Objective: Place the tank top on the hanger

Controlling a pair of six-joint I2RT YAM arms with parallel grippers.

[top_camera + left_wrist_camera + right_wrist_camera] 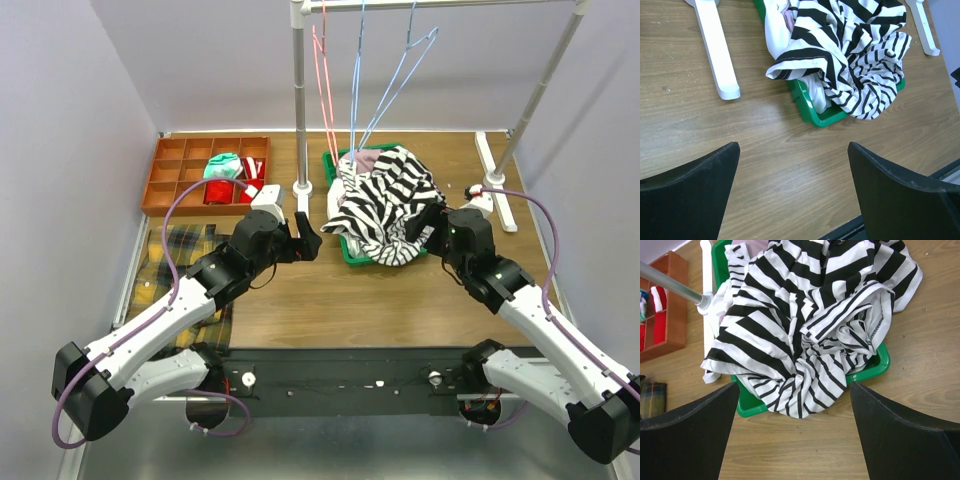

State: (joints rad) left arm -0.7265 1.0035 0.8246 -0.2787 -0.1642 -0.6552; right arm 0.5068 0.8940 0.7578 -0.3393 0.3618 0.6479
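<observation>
The tank top (405, 187) is lying loosely on top of the finer-striped cloth (386, 243). The tank top will come free when I lift, and that cloth will stay behind.
The tank top (385, 200), with wide black-and-white stripes, lies crumpled in a green basket (352, 255) at mid-table. It also shows in the left wrist view (840, 45) and the right wrist view (770, 325). The light-blue wire hanger (395, 90) hangs from the rail above the basket. My left gripper (308, 238) is open and empty just left of the basket, over bare wood (792, 170). My right gripper (433, 226) is open and empty at the basket's right side, its jaws spread just in front of the cloth's near edge (792, 410).
A finer-striped cloth (850, 335) and a pink garment (365, 158) share the basket. A red wire hanger (325, 90) hangs beside two blue ones. The rack's post (299, 90) and white feet (715, 50) stand left and right of the basket. An orange organizer (205, 172) sits at back left, with plaid cloth (185, 255) in front of it.
</observation>
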